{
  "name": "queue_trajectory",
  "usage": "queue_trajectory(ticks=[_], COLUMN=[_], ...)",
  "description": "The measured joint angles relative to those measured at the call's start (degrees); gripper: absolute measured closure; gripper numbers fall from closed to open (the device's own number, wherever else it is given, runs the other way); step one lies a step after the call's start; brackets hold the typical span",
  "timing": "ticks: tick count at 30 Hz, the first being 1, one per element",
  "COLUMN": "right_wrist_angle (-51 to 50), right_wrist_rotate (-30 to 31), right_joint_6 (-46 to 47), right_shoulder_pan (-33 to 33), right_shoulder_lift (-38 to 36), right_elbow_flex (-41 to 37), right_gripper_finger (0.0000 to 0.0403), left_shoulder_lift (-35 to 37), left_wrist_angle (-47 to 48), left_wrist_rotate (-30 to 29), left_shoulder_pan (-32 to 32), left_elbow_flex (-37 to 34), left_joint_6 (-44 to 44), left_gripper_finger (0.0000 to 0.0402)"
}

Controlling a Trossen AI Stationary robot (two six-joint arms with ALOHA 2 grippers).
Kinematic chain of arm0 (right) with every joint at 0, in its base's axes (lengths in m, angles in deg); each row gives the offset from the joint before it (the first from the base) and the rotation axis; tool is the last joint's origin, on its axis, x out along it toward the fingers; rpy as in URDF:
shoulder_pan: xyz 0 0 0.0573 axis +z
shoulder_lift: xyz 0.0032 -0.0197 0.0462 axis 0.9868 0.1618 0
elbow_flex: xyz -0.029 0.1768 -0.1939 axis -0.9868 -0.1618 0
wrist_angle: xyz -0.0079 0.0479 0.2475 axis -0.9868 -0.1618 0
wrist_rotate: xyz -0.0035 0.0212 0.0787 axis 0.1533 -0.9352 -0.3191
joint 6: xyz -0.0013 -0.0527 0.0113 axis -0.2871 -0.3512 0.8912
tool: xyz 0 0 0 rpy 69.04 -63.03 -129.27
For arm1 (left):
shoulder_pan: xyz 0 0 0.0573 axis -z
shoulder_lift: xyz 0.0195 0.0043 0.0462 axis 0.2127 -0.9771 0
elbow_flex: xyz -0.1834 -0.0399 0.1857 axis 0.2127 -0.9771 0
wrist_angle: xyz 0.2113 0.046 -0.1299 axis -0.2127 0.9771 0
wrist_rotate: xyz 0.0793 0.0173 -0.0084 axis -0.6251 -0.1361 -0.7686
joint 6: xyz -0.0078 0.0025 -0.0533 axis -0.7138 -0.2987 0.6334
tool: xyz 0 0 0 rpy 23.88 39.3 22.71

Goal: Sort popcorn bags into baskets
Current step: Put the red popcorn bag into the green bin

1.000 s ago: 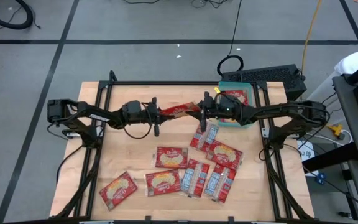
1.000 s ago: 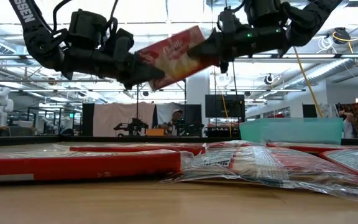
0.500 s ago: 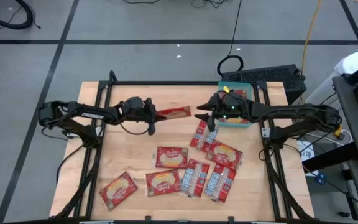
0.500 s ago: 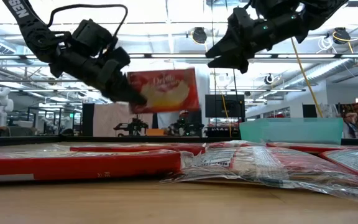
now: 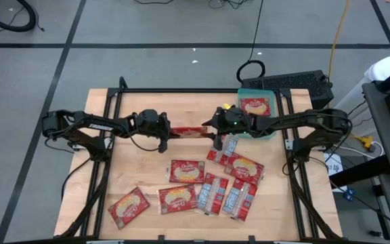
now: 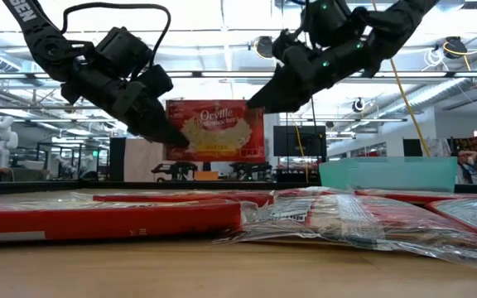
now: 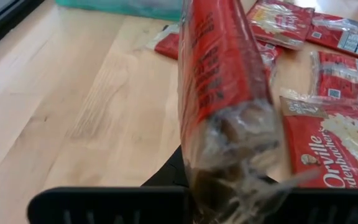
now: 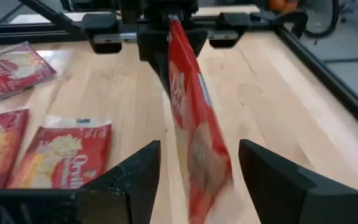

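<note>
The teal basket [image 5: 256,110] is on the other side of the table from my left gripper, so my right gripper should clamp the popcorn bag's loose end [image 6: 256,139] before my left gripper opens.
A red popcorn bag [image 6: 215,130] hangs in the air over the middle of the table, standing on its long edge with its printed face toward the near edge. My left gripper [image 5: 168,131] is shut on its left end. My right gripper [image 8: 199,146] is open at the bag's right end [image 5: 205,129], one finger on either side and apart from it. Several more bags [image 5: 185,171] lie flat on the wood at the near right. At the far right the teal basket [image 5: 271,134] holds one bag [image 5: 254,106]. My left gripper pinches the bag's left short end [image 7: 229,168] between its two fingers, low on that end [image 6: 175,139]. The fingers come from the table's left, slanting down. The bag stands on edge, lifted clear of the table, and reaches level toward the right.
A black keyboard-like box [image 5: 296,83] sits past the basket at the far right. Black frame rails [image 5: 181,90] run along the table's far and side edges. Bare wood [image 5: 141,163] lies left of the loose bags; one bag [image 5: 128,207] lies alone near the left front.
My right gripper has opened and let go of the bag, drawn back toward the table's right, then come back with its fingers around the bag's right end. My left gripper has tipped downward. The bag has swung from a slant to standing level on edge.
</note>
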Motion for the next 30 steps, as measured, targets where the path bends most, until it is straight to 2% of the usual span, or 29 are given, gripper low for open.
queue_trajectory(ticks=[3,5,14,17,20,24,30], right_wrist_angle=[3.10,4.47,5.79,4.71,1.13,-6.34,-24.84], right_wrist_rotate=[-0.17,-0.49,-3.16,-3.17,-3.23,-3.29,-3.22], right_joint_6=[-0.63,-0.39,-0.05,-0.02,-0.05,-1.10,-1.99], right_shoulder_pan=[0.13,0.13,-0.60,-1.08,-1.83,-3.02,-6.35], right_shoulder_lift=[2.29,2.88,3.22,2.58,0.84,-4.71,-16.78], right_elbow_flex=[0.00,0.00,0.02,0.02,0.01,-0.02,-0.02], right_gripper_finger=[0.0208,0.0231,0.0387,0.0388,0.0381,0.0393,0.0392], left_shoulder_lift=[0.00,0.00,-0.02,-0.02,0.00,0.00,0.00], left_wrist_angle=[-0.17,-0.19,-2.46,-3.72,-4.78,-4.42,-4.52], left_wrist_rotate=[0.03,0.01,-0.20,-0.33,-1.46,-6.57,-10.02], left_shoulder_pan=[0.15,0.15,0.63,1.62,2.82,4.86,7.27], left_elbow_flex=[0.00,0.00,0.00,-0.04,0.00,0.02,0.02], left_joint_6=[0.00,-0.04,0.81,0.93,2.32,5.49,7.43], left_gripper_finger=[0.0377,0.0372,0.0368,0.0359,0.0325,0.0254,0.0159])
